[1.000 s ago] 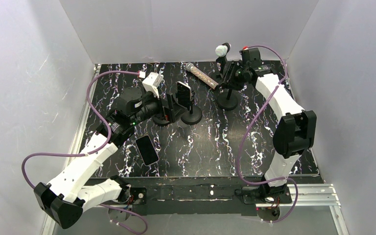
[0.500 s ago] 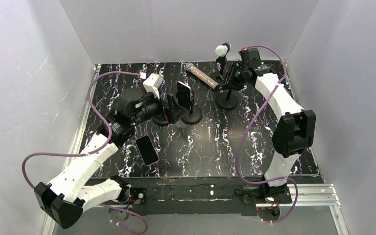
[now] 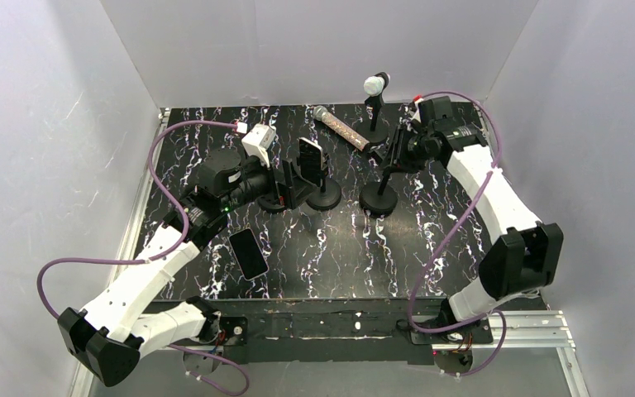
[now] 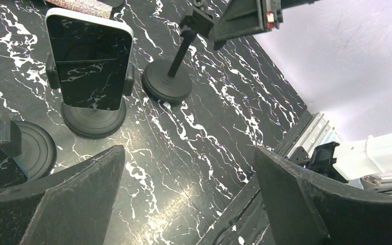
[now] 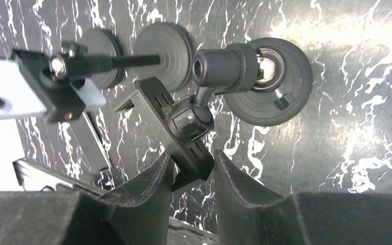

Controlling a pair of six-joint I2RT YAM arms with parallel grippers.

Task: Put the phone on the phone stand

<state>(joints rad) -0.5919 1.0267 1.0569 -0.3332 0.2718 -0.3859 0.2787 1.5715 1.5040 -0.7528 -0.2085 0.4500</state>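
The empty stand's round base (image 3: pixel 378 199) has open marble (image 3: pixel 365 227) in front of it. My right gripper should go on moving the stand there until the base sits flat, then let go.
A black phone (image 3: pixel 248 253) lies flat on the marble table, near the left arm. It also shows in the right wrist view (image 5: pixel 89 140). My right gripper (image 3: pixel 397 152) (image 5: pixel 193 163) is shut on the clamp head (image 5: pixel 181 135) of an empty black phone stand, whose round base (image 3: pixel 378 199) (image 5: pixel 268 81) is at mid-table. My left gripper (image 3: pixel 292 179) (image 4: pixel 189 153) is wide open and empty. It hovers beside a second phone (image 3: pixel 310 160) (image 4: pixel 89 61) that sits upright in its own stand.
Another stand (image 4: pixel 25 148), holding a phone, is right at my left fingers. A glitter microphone (image 3: pixel 341 126) lies at the back. A small microphone stand (image 3: pixel 374 84) is behind my right gripper. White walls close in three sides.
My right arm has pulled the empty phone stand away from the back toward the middle of the table; its base is now nearer and lower. The left arm has not moved.
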